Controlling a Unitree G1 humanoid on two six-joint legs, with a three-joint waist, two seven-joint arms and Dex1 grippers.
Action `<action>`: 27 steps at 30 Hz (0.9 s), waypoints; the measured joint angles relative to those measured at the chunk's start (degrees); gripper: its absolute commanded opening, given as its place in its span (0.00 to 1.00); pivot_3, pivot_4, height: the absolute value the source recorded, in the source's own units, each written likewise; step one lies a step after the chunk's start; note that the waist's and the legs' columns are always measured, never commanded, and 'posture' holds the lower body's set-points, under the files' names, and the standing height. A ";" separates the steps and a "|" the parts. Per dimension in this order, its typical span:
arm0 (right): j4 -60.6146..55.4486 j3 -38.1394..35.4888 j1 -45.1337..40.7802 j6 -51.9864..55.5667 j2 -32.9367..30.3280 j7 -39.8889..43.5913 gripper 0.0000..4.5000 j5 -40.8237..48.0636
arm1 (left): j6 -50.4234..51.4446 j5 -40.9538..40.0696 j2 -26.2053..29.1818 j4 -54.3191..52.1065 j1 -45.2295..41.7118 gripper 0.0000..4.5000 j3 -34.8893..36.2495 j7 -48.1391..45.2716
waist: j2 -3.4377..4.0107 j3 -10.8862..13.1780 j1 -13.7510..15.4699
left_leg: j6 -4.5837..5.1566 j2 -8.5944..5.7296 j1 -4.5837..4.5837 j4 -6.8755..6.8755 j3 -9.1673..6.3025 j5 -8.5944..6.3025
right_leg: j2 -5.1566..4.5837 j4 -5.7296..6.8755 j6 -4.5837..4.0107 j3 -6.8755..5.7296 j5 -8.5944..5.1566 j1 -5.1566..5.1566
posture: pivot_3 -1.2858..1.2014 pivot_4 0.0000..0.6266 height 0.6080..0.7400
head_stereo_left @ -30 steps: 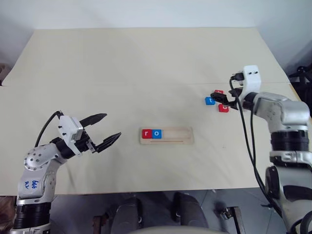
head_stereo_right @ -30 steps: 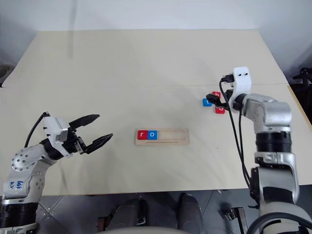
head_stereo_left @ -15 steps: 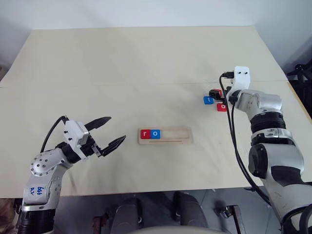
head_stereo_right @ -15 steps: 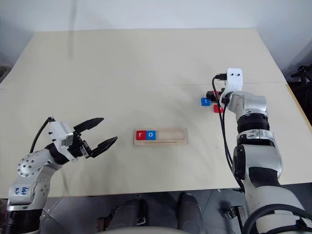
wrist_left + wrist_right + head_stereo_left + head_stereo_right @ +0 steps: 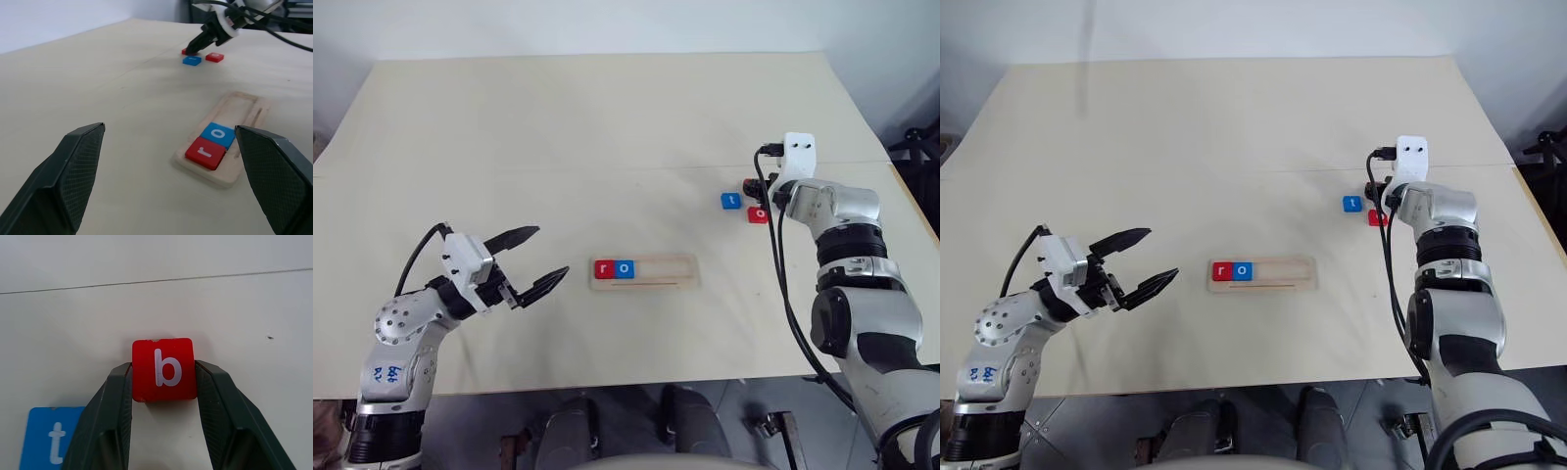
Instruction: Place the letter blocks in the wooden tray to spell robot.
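Both fingers of my right gripper hold the sides of the red b block squarely, so I keep moving it toward the open space beside the wooden tray and release it there.
The wooden tray lies mid-table, with a red r block and a blue o block side by side at its left end. Far to the right lie a blue t block and a red o block. Just beyond them my right gripper is shut on a red b block, one finger pressed against each side, the block resting on the table beside the t block. Over the table, left of the tray, my left gripper stands open and holds nothing.
A seam runs across the pale table behind the blocks. The table's front edge is close below the tray, and its right edge runs just past my right arm. A black cable hangs along that arm.
My right gripper's fingers, open around the red b block before, have come in against its sides. The left gripper has stayed open in about the same place.
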 measured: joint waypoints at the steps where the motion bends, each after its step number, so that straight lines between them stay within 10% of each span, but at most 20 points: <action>1: -4.02 0.14 1.46 2.07 -0.86 0.81 0.32 0.37 | 0.02 -0.31 0.00 0.24 -0.59 1.00 -0.43 -0.86 | 0.00 0.00 0.15 | 0.00 -0.01 -0.02 0.00 0.00 0.00 | 0.00 -0.01 0.00 0.01 0.00 -0.01 | 0.52 0.24 1.00; 11: -61.86 -8.66 30.77 37.72 -3.02 0.84 0.32 8.85 | -0.09 -1.46 0.18 6.55 -6.78 1.00 -4.34 -10.18 | 0.00 0.00 0.59 | 0.00 0.00 -0.03 0.00 -0.07 0.00 | 0.01 -0.02 0.00 -0.03 0.00 -0.01 | 0.52 0.24 1.00; 21: -82.72 -10.29 43.04 46.74 9.08 -4.03 0.32 9.11 | -0.11 -1.31 -0.34 8.61 -7.72 1.00 -5.68 -10.72 | -0.01 -0.01 0.20 | 0.01 -0.01 0.01 -0.02 -0.06 -0.01 | 0.02 -0.01 0.00 0.03 0.00 -0.01 | 0.52 0.24 1.00; 27: -81.36 -10.34 42.15 45.33 10.76 -3.35 0.80 9.41 | -0.04 -1.33 -0.31 8.29 -7.37 1.00 -5.66 -10.23 | -0.08 -0.05 0.16 | 0.02 -0.01 0.04 -0.02 -0.06 -0.01 | 0.02 -0.01 -0.01 0.03 0.00 0.01 | 0.52 0.24 1.00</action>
